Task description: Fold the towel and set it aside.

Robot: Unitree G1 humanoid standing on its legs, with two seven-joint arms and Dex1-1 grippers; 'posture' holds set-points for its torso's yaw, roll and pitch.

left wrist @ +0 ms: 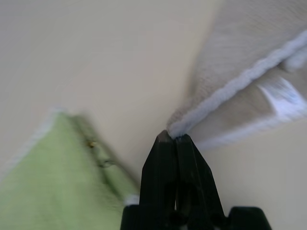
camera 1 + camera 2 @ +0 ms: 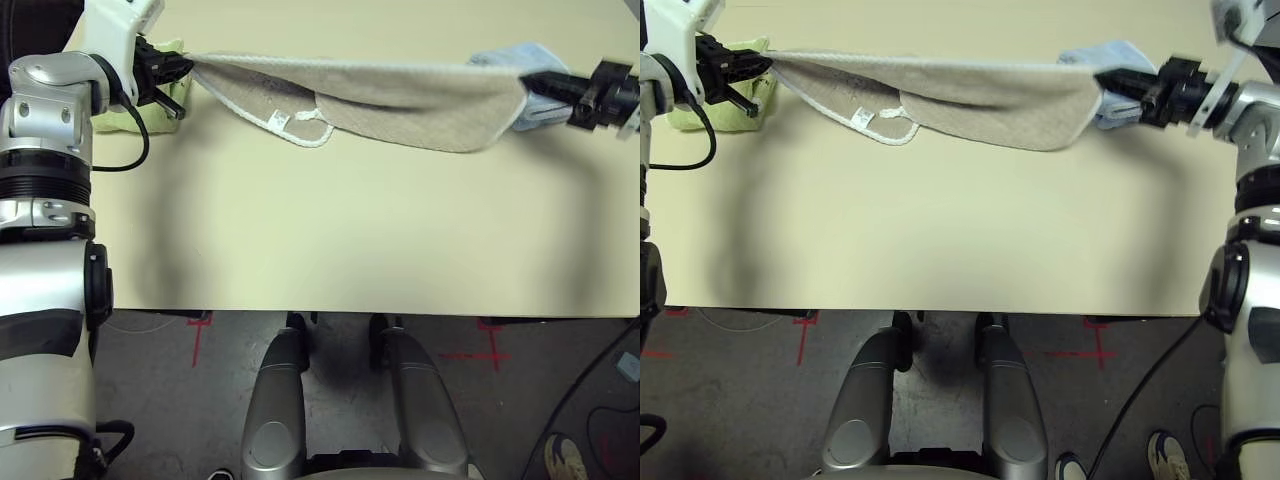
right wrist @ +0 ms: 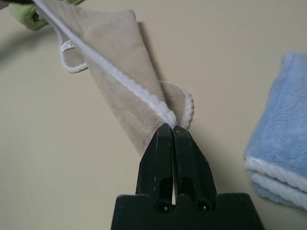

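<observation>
The beige towel's lower edge (image 2: 308,138) is curled underneath. My left gripper and my right gripper should lift the towel open and lay it flat (image 2: 340,170) before they fold it.
The beige towel (image 2: 400,100) with white stitched edging hangs stretched across the far side of the table, lifted between both arms, its lower fold sagging toward the tabletop. My left gripper (image 2: 188,68) is shut on the towel's left corner (image 1: 180,125). At the other end my right gripper (image 2: 524,80) is shut on the towel's right corner (image 3: 168,117). A white loop and tag (image 2: 300,125) dangle from the lower edge left of centre.
A lime-green folded towel (image 1: 53,182) lies on the table by my left gripper. A light blue folded towel (image 3: 280,143) lies beside my right gripper. The beige table (image 2: 350,240) stretches toward its near edge, with floor and red tape marks below.
</observation>
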